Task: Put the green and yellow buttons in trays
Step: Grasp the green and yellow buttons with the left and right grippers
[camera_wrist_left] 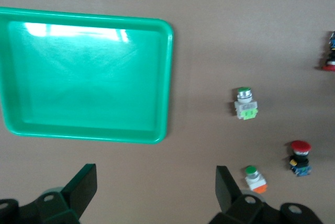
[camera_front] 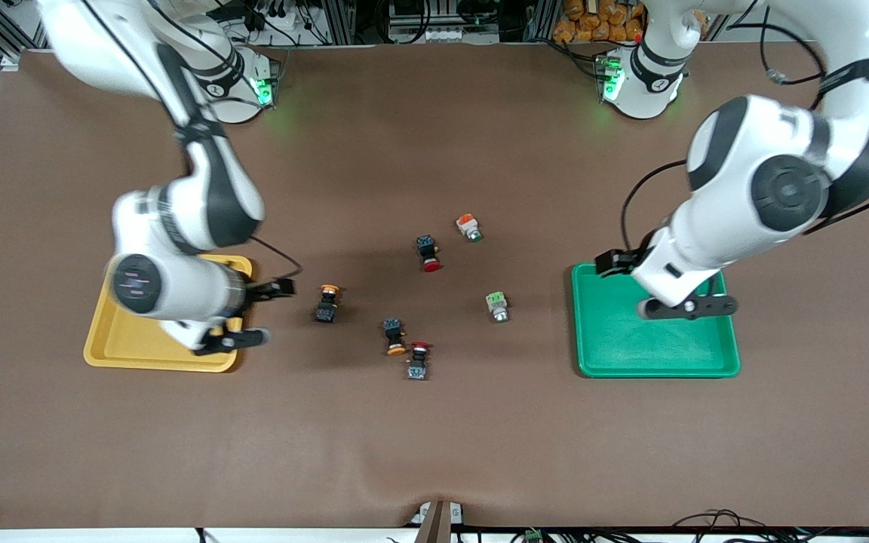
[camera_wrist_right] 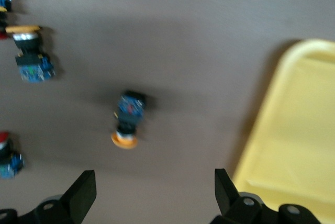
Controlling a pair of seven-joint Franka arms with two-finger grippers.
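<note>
Brown mat is showing between the nearer yellow button and the red button, so I expect the yellow button to come away by itself when I lift it.
Two yellow-capped dark buttons lie mid-table: one close to the yellow tray, the other nearer the front camera. Two green-faced white buttons lie toward the green tray: one beside it, one with an orange base farther from the camera. My right gripper hangs open and empty at the yellow tray's edge, facing the closest yellow button. My left gripper is open and empty over the green tray's corner.
Two red-capped dark buttons lie among the others, one farther from the camera, one right beside the nearer yellow button. Both trays hold nothing. The brown mat covers the table.
</note>
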